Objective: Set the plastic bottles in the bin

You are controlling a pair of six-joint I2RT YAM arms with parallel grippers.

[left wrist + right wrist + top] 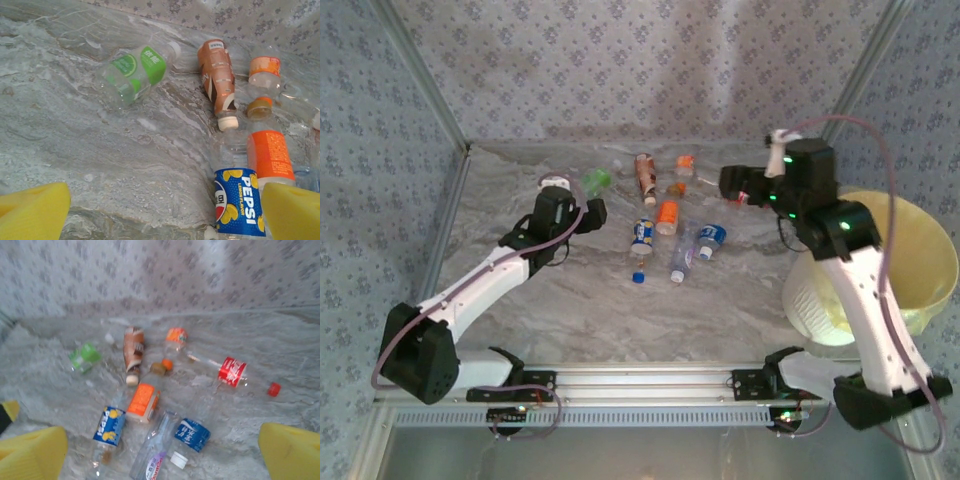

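My right gripper should keep lowering, as its open fingers line up across the blue-label bottle's width [712, 236], toward its clear body [202, 407] until they straddle it, and then close.
Several plastic bottles lie in a loose cluster mid-table. Among them are a green-label one [595, 181] [132, 75], a brown one [645, 177] [217, 80], an orange-label one [667, 216] [270, 152], a Pepsi one [642, 233] [239, 202], a blue-label one [710, 240] [191, 435] and a red-label one [231, 371]. My left gripper [592, 212] [162, 215] hovers open just left of the cluster, the Pepsi bottle by its right pad [292, 210]. My right gripper [730, 183] [160, 450] hangs open above the cluster's right side, holding nothing. The bin [910, 260] stands at the right.
The Pepsi bottle's blue cap [638, 277] is on its neck, at the front of the cluster. Patterned walls with metal frame posts [445, 215] close in the table on the left, back and right. The arm bases sit on a rail [650, 382] at the near edge.
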